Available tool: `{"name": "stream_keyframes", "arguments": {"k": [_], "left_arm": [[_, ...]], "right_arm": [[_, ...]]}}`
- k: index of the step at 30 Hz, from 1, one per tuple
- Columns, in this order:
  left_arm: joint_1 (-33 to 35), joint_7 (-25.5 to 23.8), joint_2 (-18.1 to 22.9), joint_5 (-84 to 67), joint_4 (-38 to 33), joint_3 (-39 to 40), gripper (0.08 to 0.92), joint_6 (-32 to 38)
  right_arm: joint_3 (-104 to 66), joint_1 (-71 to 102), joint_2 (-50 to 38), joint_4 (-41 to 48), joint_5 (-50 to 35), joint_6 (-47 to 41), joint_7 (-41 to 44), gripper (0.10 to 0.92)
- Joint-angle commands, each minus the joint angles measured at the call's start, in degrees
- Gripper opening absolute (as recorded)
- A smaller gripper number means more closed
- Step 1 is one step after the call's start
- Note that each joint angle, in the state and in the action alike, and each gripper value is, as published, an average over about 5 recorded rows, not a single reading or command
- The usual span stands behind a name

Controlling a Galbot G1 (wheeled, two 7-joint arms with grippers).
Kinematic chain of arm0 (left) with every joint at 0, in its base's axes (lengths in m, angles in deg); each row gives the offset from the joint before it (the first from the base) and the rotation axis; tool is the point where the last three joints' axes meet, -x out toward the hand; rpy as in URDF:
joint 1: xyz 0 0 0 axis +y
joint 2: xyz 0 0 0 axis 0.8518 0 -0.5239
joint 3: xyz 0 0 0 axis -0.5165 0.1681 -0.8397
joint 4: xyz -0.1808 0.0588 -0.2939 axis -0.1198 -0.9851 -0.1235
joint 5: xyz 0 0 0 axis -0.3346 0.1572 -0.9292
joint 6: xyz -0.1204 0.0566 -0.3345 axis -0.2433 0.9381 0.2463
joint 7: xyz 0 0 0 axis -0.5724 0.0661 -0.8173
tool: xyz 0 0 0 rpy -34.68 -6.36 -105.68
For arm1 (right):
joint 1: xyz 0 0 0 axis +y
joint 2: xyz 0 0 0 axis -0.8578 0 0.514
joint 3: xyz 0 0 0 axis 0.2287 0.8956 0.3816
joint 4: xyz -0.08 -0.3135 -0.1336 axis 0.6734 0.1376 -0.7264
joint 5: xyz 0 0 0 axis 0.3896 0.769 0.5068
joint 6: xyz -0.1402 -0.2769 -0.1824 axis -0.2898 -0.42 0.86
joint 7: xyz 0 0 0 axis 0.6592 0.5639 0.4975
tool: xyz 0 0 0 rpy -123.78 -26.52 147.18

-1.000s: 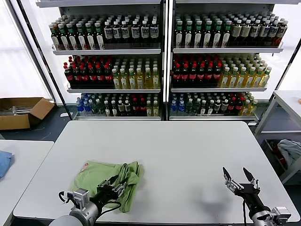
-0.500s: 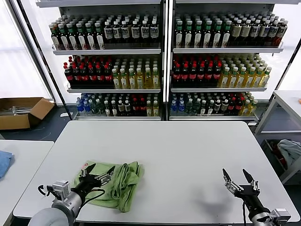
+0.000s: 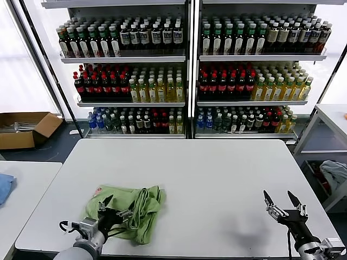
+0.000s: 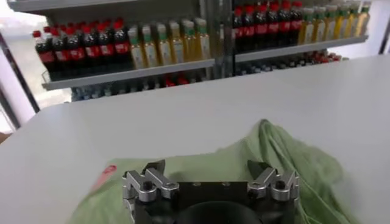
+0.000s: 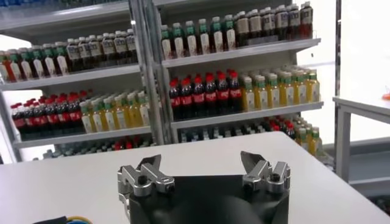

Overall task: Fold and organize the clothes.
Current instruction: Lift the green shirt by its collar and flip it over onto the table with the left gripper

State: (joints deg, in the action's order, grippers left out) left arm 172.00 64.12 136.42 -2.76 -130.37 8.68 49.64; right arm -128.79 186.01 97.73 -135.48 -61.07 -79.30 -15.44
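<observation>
Next, I take the red-and-white printed corner [image 3: 98,190] with my left gripper and swing it over, because the light green shirt lies in bunched folds [image 3: 144,209] and its collar and buttons are hidden.
A light green shirt [image 3: 130,208] lies crumpled on the white table [image 3: 217,179] at the front left, its right side bunched into folds, a small red-and-white print [image 3: 98,190] at its far left corner. In the left wrist view the shirt [image 4: 244,161] fills the near ground, the print [image 4: 107,175] beside it. My left gripper [image 3: 111,208] is open and empty, low over the shirt's near left part [image 4: 206,165]. My right gripper [image 3: 282,202] is open and empty above the table's front right corner [image 5: 201,161].
Shelves of bottles [image 3: 184,70] stand behind the table. A cardboard box [image 3: 24,127] sits on the floor at far left. A second table [image 3: 21,184] with a blue cloth [image 3: 4,187] is at left, another table [image 3: 331,116] at right.
My left gripper let go of the bunched folds, swung left over the shirt, then came back a little toward its near edge. My right gripper shifted slightly right and higher.
</observation>
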Motion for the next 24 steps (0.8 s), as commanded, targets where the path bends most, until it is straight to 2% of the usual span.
{"name": "stream_keyframes", "arguments": {"k": [1, 9, 13, 20, 24], "left_arm": [[-1.43, -0.2, 1.59, 6.41, -0.09, 7.85, 0.823, -1.41], [-2.12, -0.03, 1.99, 4.57, -1.13, 8.47, 0.823, -1.31], [-1.12, 0.65, 1.55, 2.09, -4.56, 5.77, 0.823, -1.52], [1.5, 4.0, -0.97, -12.15, -16.07, -8.06, 0.823, -5.28], [2.61, 4.12, -2.52, -16.45, -14.71, -17.56, 0.823, -7.89]], "right_arm": [[-1.82, -0.15, 0.14, -0.89, -0.76, -0.18, -0.05, 0.823], [-1.38, -0.56, 0.73, -1.15, -0.65, -0.5, -0.16, 0.823], [-1.81, -0.33, 0.73, -1.28, -0.75, -0.48, -0.16, 0.823], [-1.75, 0.08, 1.11, -1.44, -0.71, -0.37, -0.09, 0.823], [-0.83, 0.04, 1.39, -1.37, -0.54, -0.3, -0.07, 0.823]]}}
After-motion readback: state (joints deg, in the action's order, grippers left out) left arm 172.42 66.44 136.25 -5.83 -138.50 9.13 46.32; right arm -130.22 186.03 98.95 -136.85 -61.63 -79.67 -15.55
